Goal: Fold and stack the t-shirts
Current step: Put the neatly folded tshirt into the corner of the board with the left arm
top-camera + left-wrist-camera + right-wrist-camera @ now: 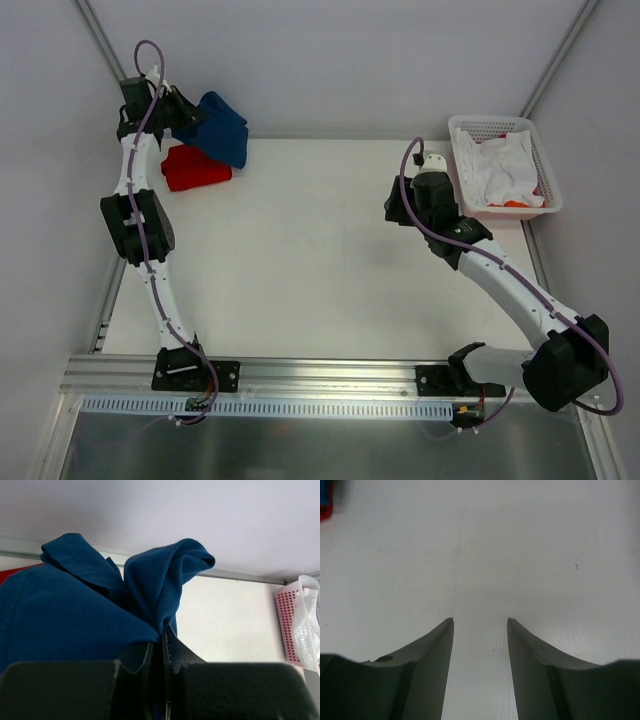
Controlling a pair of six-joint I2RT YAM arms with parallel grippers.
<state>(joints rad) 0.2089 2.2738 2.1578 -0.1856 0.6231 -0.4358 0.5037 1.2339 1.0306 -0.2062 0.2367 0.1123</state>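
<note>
I carry on lowering the navy blue t-shirt's fold with my left gripper toward the red t-shirt (192, 171) and let go there, because the navy blue t-shirt's loose end (229, 143) is over the red t-shirt.
The navy blue t-shirt (220, 125) hangs bunched at the far left corner of the table, held up by my left gripper (190, 115). In the left wrist view the left gripper (162, 637) is shut on a fold of the navy blue t-shirt (75, 610); its print is hidden. The red t-shirt (193, 168) lies folded on the table just below the blue one, and a sliver of it shows in the left wrist view (10, 572). My right gripper (480, 622) is open and empty above bare table, at the right middle in the top view (400, 205).
A pink-white plastic basket (545, 200) with white cloth and something orange inside stands at the far right; it also shows in the left wrist view (292, 625). The white table (300, 260) has a metal rail along its near edge. Walls close the back.
</note>
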